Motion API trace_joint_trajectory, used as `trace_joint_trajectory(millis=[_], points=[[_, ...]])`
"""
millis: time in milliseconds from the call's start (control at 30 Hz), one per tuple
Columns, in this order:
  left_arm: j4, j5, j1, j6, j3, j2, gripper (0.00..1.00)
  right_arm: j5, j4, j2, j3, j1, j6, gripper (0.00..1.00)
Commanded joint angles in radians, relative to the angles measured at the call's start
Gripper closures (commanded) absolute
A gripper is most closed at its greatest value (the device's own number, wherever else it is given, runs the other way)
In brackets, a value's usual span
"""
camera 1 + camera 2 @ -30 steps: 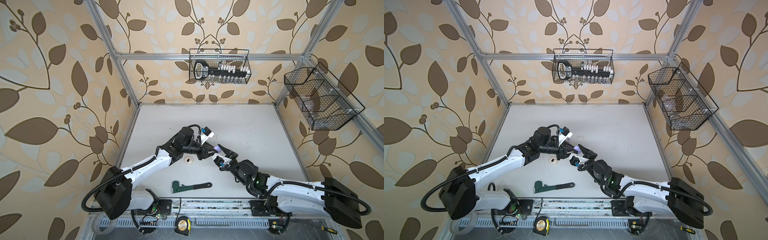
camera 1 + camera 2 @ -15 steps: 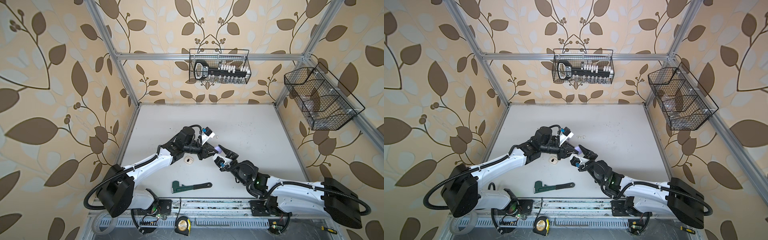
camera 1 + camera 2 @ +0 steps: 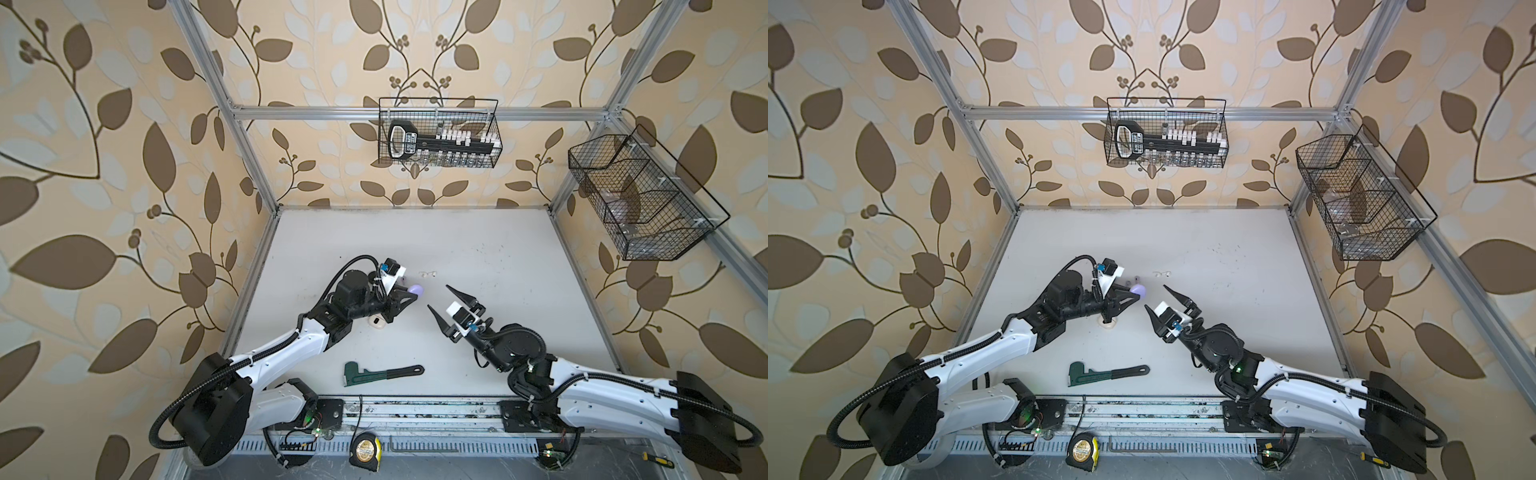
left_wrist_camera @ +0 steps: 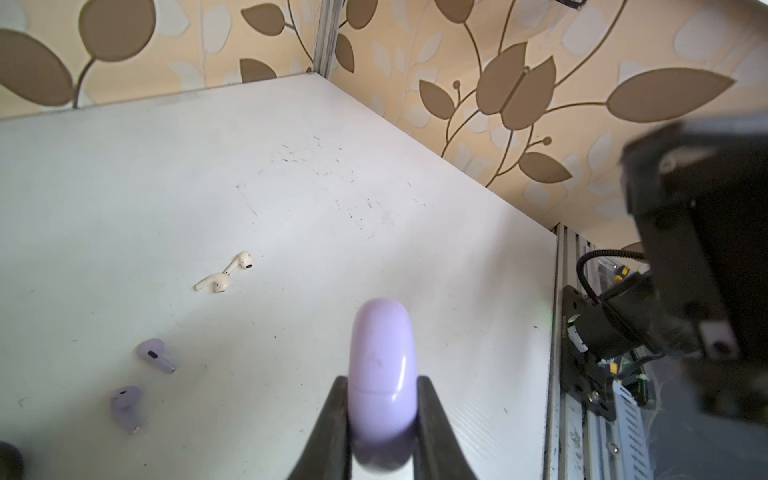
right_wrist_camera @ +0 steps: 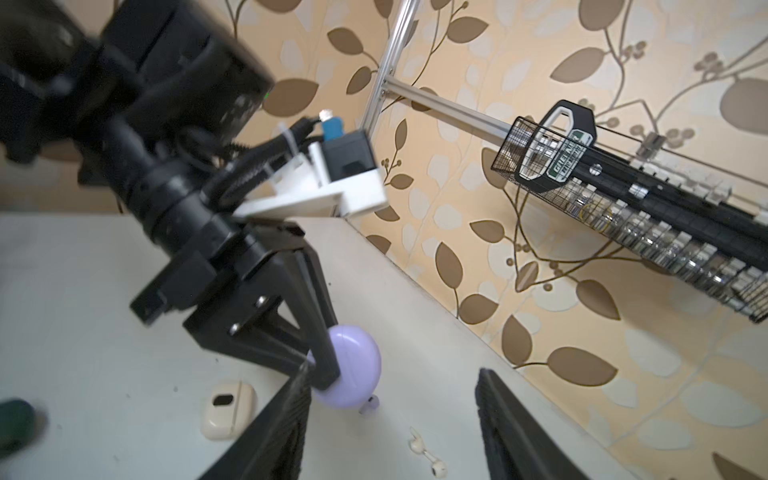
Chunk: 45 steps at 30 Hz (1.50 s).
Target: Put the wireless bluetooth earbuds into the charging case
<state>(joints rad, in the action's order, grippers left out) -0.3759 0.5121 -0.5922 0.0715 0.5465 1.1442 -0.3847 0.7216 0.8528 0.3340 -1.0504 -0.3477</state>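
Note:
My left gripper is holding the lilac charging case (image 3: 417,289) still closed, so next I bring it to my right gripper and flip the lid (image 4: 383,342) open before I get earbuds.
My left gripper (image 4: 382,380) is shut on a closed lilac charging case (image 4: 382,353), held above the table; both top views show the case (image 3: 417,289) (image 3: 1138,289). My right gripper (image 3: 439,297) (image 5: 394,370) stands open and empty just right of the case. Two white earbuds (image 4: 243,259) (image 4: 216,282) lie together on the table beyond the case, seen in a top view as the white pair (image 3: 428,273). Two lilac earbuds (image 4: 156,353) (image 4: 124,405) lie nearer my left gripper. A cream case (image 3: 376,322) (image 5: 226,409) lies on the table under the left arm.
A green pipe wrench (image 3: 380,372) lies near the table's front edge. A tape measure (image 3: 365,449) and a hex key (image 3: 424,448) rest on the front rail. Wire baskets hang on the back wall (image 3: 438,133) and the right wall (image 3: 640,195).
My right gripper's jaws have spread wider and it has drawn slightly back from the lilac case. The left gripper keeps its hold on the case and has moved a little to the left.

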Motion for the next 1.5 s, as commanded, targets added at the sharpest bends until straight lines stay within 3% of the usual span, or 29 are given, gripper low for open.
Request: trace_joint_trajectory(millis=[0,200,367,533,767,1100,1467], points=[[-0.213,0.009,0.000,-0.095,-0.064,-0.052,1.00,-0.059,-0.149,-0.094,0.036,0.014,0.254,0.27],[-0.307,0.068,0.000,-0.174,-0.129,-0.058,1.00,-0.016,-0.372,-0.139,0.117,0.047,0.396,0.14],[-0.337,0.155,0.000,-0.189,-0.128,-0.030,1.00,0.076,-0.406,-0.099,0.133,0.066,0.381,0.27],[-0.332,0.196,0.000,-0.206,-0.127,-0.035,1.00,0.177,-0.399,-0.026,0.152,0.071,0.370,0.29],[-0.363,0.269,-0.001,-0.206,-0.134,-0.046,1.00,0.202,-0.422,0.078,0.201,0.078,0.368,0.33],[-0.379,0.355,-0.004,-0.218,-0.129,-0.035,1.00,0.208,-0.429,0.105,0.220,0.114,0.393,0.33],[-0.396,0.364,-0.006,-0.219,-0.135,-0.029,1.00,0.204,-0.450,0.115,0.224,0.209,0.474,0.34]])
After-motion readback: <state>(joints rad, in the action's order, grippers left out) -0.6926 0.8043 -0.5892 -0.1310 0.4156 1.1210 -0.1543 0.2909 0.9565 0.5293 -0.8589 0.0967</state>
